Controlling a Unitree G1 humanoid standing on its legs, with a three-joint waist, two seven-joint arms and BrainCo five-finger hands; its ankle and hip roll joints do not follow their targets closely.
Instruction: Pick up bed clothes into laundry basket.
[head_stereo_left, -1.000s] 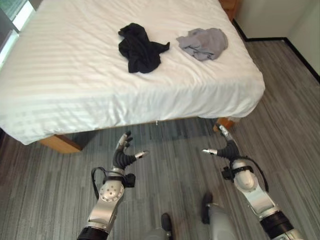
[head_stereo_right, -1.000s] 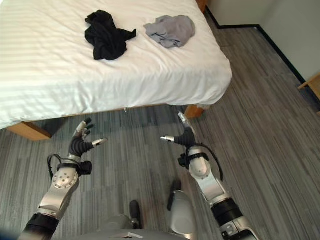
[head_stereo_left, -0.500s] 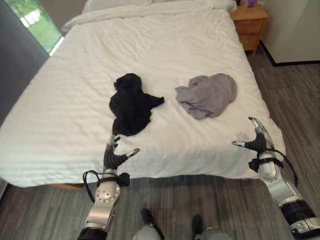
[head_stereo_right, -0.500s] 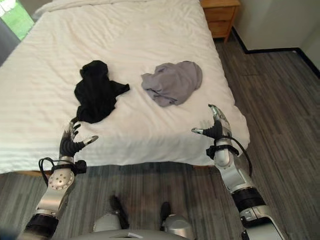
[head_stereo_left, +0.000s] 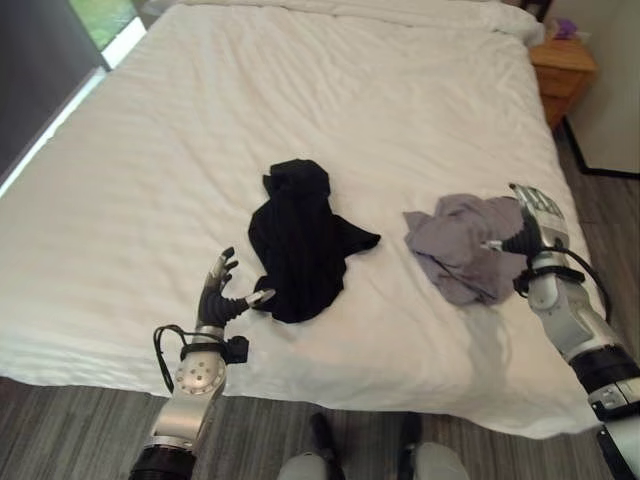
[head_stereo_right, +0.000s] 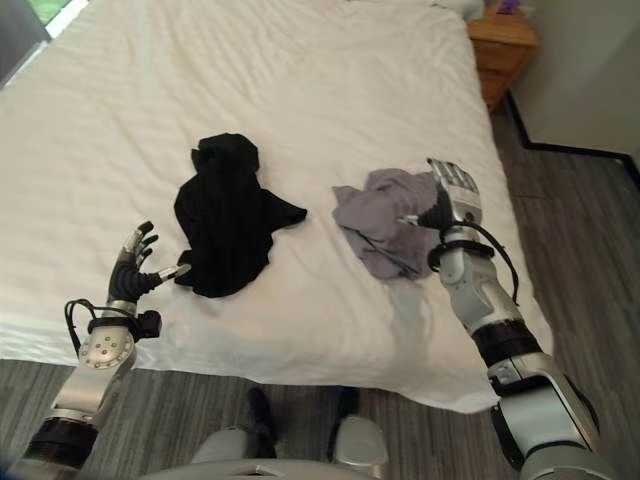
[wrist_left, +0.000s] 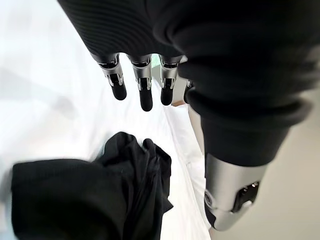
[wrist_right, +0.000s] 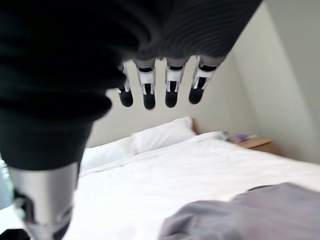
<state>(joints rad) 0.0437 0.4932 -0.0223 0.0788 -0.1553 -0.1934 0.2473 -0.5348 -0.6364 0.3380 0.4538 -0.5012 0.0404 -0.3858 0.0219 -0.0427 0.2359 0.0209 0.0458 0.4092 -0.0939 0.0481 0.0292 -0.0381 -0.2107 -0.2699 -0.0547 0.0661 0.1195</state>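
Note:
I expect the grey garment (head_stereo_left: 462, 262) to stay bunched, with short, loose folds hanging down, when I carry it, because crumpled folds (head_stereo_left: 466, 222) gather in a compact heap.
A crumpled black garment (head_stereo_left: 301, 240) lies near the middle of the white bed (head_stereo_left: 150, 180), also seen as black garment (wrist_left: 90, 195). A crumpled grey garment (head_stereo_left: 461, 245) lies to its right, near the bed's right edge, and shows as grey garment (wrist_right: 240, 215). My left hand (head_stereo_left: 222, 294) hovers open just left of the black garment's lower end, its thumb close to the cloth. My right hand (head_stereo_left: 535, 218) is open over the right side of the grey garment, fingers straight (wrist_right: 150, 95). Neither hand holds anything.
A wooden nightstand (head_stereo_left: 563, 75) stands at the far right by the wall. White pillows (wrist_right: 160, 137) lie at the head of the bed. Grey plank floor (head_stereo_right: 590, 260) runs along the bed's right side and front. A window (head_stereo_left: 90, 20) is at the far left.
The camera has moved closer to the bed. Both hands have risen over the mattress: the left now sits beside the black garment, the right has reached the grey garment.

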